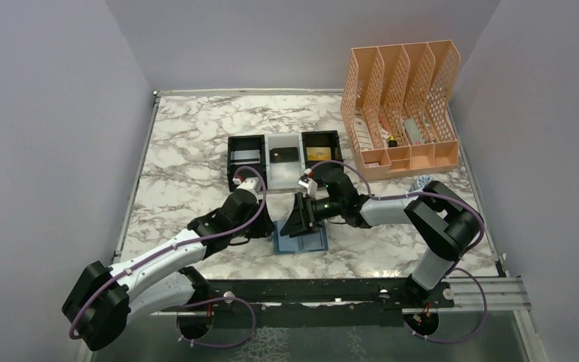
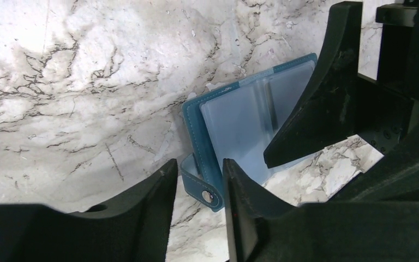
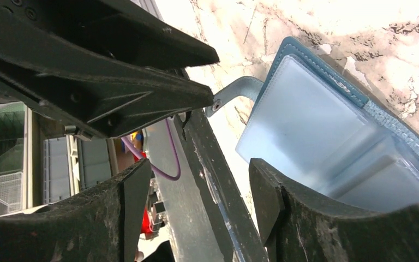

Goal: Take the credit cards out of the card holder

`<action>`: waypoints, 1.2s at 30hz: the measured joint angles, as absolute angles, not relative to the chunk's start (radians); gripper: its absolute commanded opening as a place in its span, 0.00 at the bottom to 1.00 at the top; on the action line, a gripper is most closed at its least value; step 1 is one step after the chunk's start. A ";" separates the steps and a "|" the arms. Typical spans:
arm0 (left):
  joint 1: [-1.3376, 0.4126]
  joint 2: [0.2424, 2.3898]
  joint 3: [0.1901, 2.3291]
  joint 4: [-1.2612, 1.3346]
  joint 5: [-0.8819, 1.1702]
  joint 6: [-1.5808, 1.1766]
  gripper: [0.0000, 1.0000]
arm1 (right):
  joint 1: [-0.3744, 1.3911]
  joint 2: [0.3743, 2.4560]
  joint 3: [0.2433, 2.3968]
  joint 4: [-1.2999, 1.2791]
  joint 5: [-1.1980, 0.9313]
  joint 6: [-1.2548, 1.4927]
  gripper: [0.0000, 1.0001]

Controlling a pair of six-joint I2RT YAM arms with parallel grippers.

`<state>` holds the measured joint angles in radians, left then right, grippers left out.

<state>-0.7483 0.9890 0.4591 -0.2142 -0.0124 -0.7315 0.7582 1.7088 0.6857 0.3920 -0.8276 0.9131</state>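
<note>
The inner flap (image 2: 290,90) is lying flat on the card holder, so my left gripper should hold the card holder's edge (image 2: 209,170) steady by the snap tab while my right gripper raises the flap.
The blue card holder (image 1: 302,241) lies open on the marble, light blue slot panels up (image 2: 245,125) (image 3: 327,136). No card shows in its pockets. Its snap tab (image 2: 207,192) sits between the fingers of my left gripper (image 2: 199,164) (image 1: 266,228), which stands open with a gap around the tab. My right gripper (image 3: 196,199) (image 1: 299,219) is open and holds nothing; one of its fingers (image 2: 316,109) hangs over the holder's right panel. Credit cards lie in the tray behind: a silvery one (image 1: 245,156), a black one (image 1: 284,155), a gold one (image 1: 318,154).
The black-and-white three-compartment tray (image 1: 283,175) stands just behind both grippers. An orange mesh file organizer (image 1: 403,105) stands at the back right. A metal rail (image 1: 332,290) runs along the table's near edge, and grey walls close in both sides.
</note>
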 measured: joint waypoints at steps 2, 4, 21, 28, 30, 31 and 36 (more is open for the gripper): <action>-0.748 0.977 0.459 -0.217 -0.019 -0.738 0.45 | 0.758 1.716 0.686 0.393 -0.828 0.914 0.67; -0.748 0.968 0.459 -0.218 -0.020 -0.741 0.49 | 0.758 1.721 0.685 0.392 -0.823 0.918 0.66; -0.749 1.164 0.483 -0.153 0.100 -0.660 0.53 | 0.758 1.361 0.667 -0.118 -0.221 0.828 0.53; -0.752 1.179 0.483 -0.151 0.109 -0.644 0.43 | 0.758 1.392 0.664 -0.166 -0.214 0.824 0.49; -0.753 1.180 0.483 -0.151 0.109 -0.640 0.41 | 0.758 1.410 0.664 -0.166 -0.215 0.824 0.49; -0.753 1.181 0.483 -0.151 0.109 -0.639 0.40 | 0.758 1.418 0.664 -0.168 -0.215 0.824 0.49; -0.753 1.184 0.483 -0.151 0.111 -0.635 0.37 | 0.758 1.444 0.664 -0.168 -0.220 0.824 0.49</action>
